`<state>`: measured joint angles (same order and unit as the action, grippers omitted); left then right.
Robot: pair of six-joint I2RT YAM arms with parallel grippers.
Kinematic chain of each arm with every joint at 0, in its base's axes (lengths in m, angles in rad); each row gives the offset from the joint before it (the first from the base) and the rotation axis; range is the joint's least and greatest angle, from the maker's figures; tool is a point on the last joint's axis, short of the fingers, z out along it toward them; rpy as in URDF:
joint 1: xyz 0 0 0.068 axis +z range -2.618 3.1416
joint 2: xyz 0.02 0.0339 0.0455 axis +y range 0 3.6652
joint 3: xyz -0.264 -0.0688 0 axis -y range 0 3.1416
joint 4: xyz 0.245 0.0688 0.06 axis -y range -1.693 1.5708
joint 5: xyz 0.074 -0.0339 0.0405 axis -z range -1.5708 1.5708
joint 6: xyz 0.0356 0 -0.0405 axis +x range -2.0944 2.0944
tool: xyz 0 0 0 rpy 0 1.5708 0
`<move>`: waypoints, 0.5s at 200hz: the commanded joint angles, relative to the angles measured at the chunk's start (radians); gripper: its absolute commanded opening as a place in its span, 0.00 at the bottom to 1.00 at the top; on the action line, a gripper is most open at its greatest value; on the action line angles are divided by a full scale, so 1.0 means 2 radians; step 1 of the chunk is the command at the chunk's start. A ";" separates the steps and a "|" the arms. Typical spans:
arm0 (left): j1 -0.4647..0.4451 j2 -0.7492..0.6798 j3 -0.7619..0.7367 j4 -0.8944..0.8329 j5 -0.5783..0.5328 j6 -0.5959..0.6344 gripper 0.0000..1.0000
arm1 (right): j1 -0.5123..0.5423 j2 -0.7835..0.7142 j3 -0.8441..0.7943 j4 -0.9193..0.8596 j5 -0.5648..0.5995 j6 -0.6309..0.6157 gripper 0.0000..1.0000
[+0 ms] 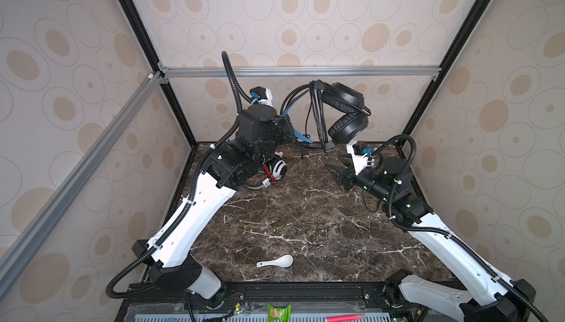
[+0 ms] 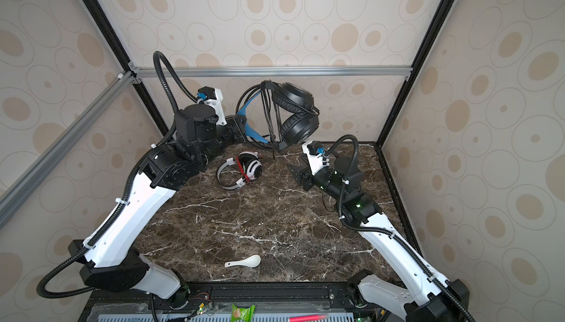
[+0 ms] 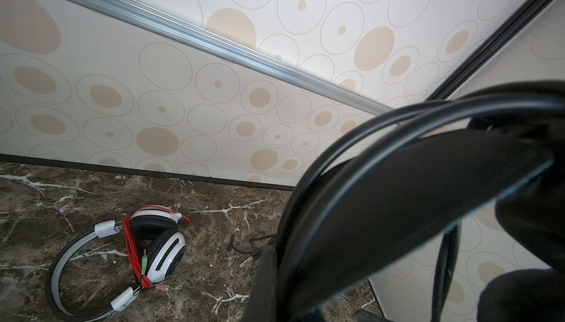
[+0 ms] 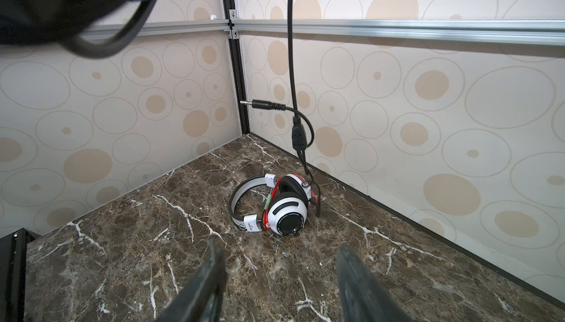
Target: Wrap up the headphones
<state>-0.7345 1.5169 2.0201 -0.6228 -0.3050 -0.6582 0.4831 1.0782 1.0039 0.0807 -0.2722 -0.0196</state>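
Observation:
My right gripper's open fingers are just behind the black cord's end (image 4: 299, 136), which hangs free, so I keep moving toward its plug (image 4: 267, 105) until the fingers close there.
The black headphones (image 1: 345, 100) (image 2: 296, 103) hang in the air near the back wall. My left gripper (image 1: 292, 128) (image 2: 244, 125) is shut on their blue-lined band (image 3: 397, 198). Their black cord (image 4: 290, 60) is looped around the band, and its end dangles with a plug (image 4: 263, 103) sticking out sideways. The white headphones (image 1: 278, 167) (image 2: 252, 167) (image 3: 165, 244) (image 4: 287, 210) lie on the marble table at the back, with a red cord bundled on them. My right gripper (image 1: 334, 163) (image 2: 295, 164) (image 4: 279, 247) hovers open to their right, holding nothing.
A white spoon (image 1: 276, 261) (image 2: 244, 262) lies near the table's front edge. A green packet (image 1: 278, 311) and a red pen (image 1: 344, 317) sit on the ledge below the front. Patterned walls and metal rails close in three sides of the marble table (image 1: 305, 219).

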 commanded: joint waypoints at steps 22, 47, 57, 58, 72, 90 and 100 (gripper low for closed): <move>0.003 -0.001 0.032 0.030 0.002 -0.015 0.00 | 0.002 0.038 0.019 0.047 -0.025 0.007 0.59; 0.003 -0.002 0.032 0.030 0.008 -0.013 0.00 | 0.004 0.055 0.035 0.066 -0.045 0.022 0.59; 0.003 -0.002 0.030 0.030 0.008 -0.017 0.00 | 0.008 0.061 0.039 0.071 -0.045 0.024 0.59; 0.003 -0.002 0.030 0.030 0.008 -0.017 0.00 | 0.009 0.061 0.040 0.071 -0.045 0.024 0.59; 0.003 -0.006 0.022 0.036 0.008 -0.023 0.00 | 0.017 0.067 0.045 0.077 -0.046 0.025 0.59; 0.003 -0.010 0.007 0.048 0.010 -0.032 0.00 | 0.024 0.072 0.045 0.087 -0.043 0.037 0.59; 0.003 -0.012 0.000 0.052 0.011 -0.037 0.00 | 0.027 0.074 0.045 0.096 -0.043 0.045 0.60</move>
<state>-0.7345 1.5223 2.0190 -0.6151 -0.2886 -0.6655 0.5175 1.2152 1.0637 0.1925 -0.3408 0.0338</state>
